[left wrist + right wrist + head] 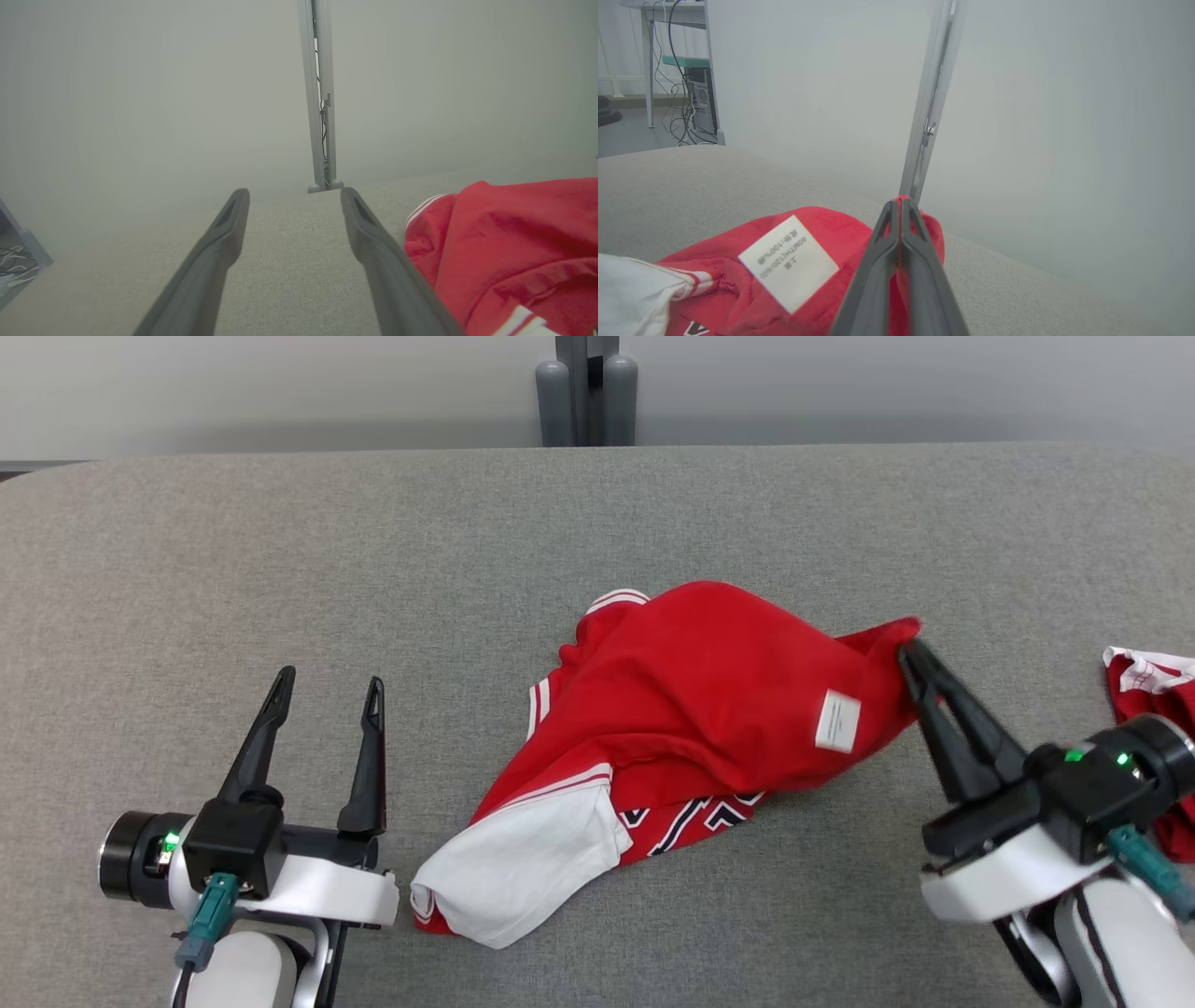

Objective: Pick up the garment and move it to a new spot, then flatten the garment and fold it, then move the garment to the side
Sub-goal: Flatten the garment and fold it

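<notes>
Striped trim [618, 599] like the near sleeve's shows at the garment's far edge. I expect another white sleeve to come out from underneath when I lift the garment [717, 683].
The garment [691, 709] is a red shirt with white sleeves and striped trim, lying crumpled in the middle of the grey table [280, 541], a white care label on its upper side. My right gripper [907, 649] is shut on the garment's right corner, which is lifted into a peak. In the right wrist view a fold of the red garment [822, 233] is pinched between the closed fingers of the right gripper [901, 203]. My left gripper [327, 679] stands open at the lower left, apart from the white sleeve. The left wrist view has the open left gripper [294, 192] over bare table, with the garment [504, 242] to its right.
Another red and white cloth [1153, 695] lies at the table's right edge, behind my right wrist. A grey post [586, 392] stands past the far edge. Bare table spreads to the left and far side. A desk with cables [686, 70] stands off in the room.
</notes>
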Available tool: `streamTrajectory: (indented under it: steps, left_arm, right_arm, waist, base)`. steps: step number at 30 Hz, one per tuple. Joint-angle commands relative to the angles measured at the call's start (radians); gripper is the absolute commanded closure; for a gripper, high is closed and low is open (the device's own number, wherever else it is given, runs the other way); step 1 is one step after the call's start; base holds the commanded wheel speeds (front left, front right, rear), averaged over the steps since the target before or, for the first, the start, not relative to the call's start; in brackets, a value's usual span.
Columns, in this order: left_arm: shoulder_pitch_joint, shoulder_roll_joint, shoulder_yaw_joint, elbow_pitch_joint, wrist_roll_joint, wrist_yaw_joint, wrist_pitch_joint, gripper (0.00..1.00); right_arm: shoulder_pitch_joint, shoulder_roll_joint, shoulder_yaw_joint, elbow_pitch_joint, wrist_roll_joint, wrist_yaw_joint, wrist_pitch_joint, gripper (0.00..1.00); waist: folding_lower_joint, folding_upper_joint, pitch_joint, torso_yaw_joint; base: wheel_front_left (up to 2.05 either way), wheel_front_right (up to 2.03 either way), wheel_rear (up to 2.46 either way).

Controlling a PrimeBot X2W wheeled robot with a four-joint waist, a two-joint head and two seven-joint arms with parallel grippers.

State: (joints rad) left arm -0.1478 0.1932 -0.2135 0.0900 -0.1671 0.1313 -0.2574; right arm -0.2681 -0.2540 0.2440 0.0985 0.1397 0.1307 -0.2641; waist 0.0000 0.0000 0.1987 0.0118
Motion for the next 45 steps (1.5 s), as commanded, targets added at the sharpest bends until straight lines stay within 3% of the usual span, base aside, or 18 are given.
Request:
streamTrajectory:
  steps: [1, 8, 16, 17, 18, 19, 28, 36, 45]
  left_arm:
    - [-0.020, -0.002, -0.003, 0.001, 0.006, -0.005, -0.006, 0.00]
    - [-0.036, -0.008, -0.010, 0.012, 0.003, -0.013, -0.005, 0.00]
    - [-0.041, -0.006, -0.006, 0.012, 0.007, -0.018, -0.006, 0.00]
    - [-0.039, -0.005, -0.005, 0.011, 0.007, -0.018, -0.006, 0.00]
    - [-0.035, -0.004, -0.004, 0.011, 0.008, -0.018, -0.006, 0.00]
    - [-0.031, -0.002, -0.002, 0.012, 0.008, -0.018, -0.006, 0.00]
    - [-0.003, 0.015, 0.016, 0.010, 0.008, -0.005, -0.006, 0.00]
    - [0.015, 0.029, 0.030, -0.018, 0.007, 0.016, -0.006, 0.00]
    - [0.062, 0.021, 0.009, -0.057, 0.005, 0.028, 0.011, 0.00]
  right_arm:
    - [0.045, -0.027, 0.030, -0.018, -0.010, 0.000, -0.001, 1.00]
    - [0.188, -0.102, 0.090, 0.013, 0.019, 0.000, -0.002, 1.00]
    - [0.303, -0.068, 0.008, 0.074, 0.070, 0.000, -0.002, 1.00]
    - [0.309, -0.061, 0.005, 0.075, 0.078, 0.000, -0.002, 0.60]
    - [0.313, -0.049, 0.000, 0.075, 0.097, 0.000, -0.002, 0.09]
    - [0.319, -0.047, -0.006, 0.073, 0.103, 0.000, -0.002, 0.00]
    - [0.383, 0.014, -0.217, -0.064, 0.161, 0.000, -0.002, 0.00]
    - [0.315, 0.094, -0.424, -0.191, 0.167, 0.000, -0.002, 0.00]
    - [0.304, 0.150, -0.363, -0.199, 0.114, 0.000, 0.097, 0.00]
  waist:
    - [0.0000, 0.0000, 0.007, 0.002]
    - [0.0000, 0.0000, 0.027, 0.002]
    - [0.0000, 0.0000, 0.032, -0.008]
    - [0.0000, 0.0000, 0.031, -0.010]
    - [0.0000, 0.0000, 0.029, -0.013]
    - [0.0000, 0.0000, 0.027, -0.015]
    - [0.0000, 0.0000, 0.005, -0.026]
    - [0.0000, 0.0000, -0.022, -0.025]
    - [0.0000, 0.0000, -0.047, 0.004]
  base:
    - [0.00, 0.00, 0.00]
    - [0.00, 0.00, 0.00]
    - [0.00, 0.00, 0.00]
    - [0.00, 0.00, 0.00]
    - [0.00, 0.00, 0.00]
    - [0.00, 0.00, 0.00]
    - [0.00, 0.00, 0.00]
    - [0.00, 0.00, 0.00]
    - [0.00, 0.00, 0.00]
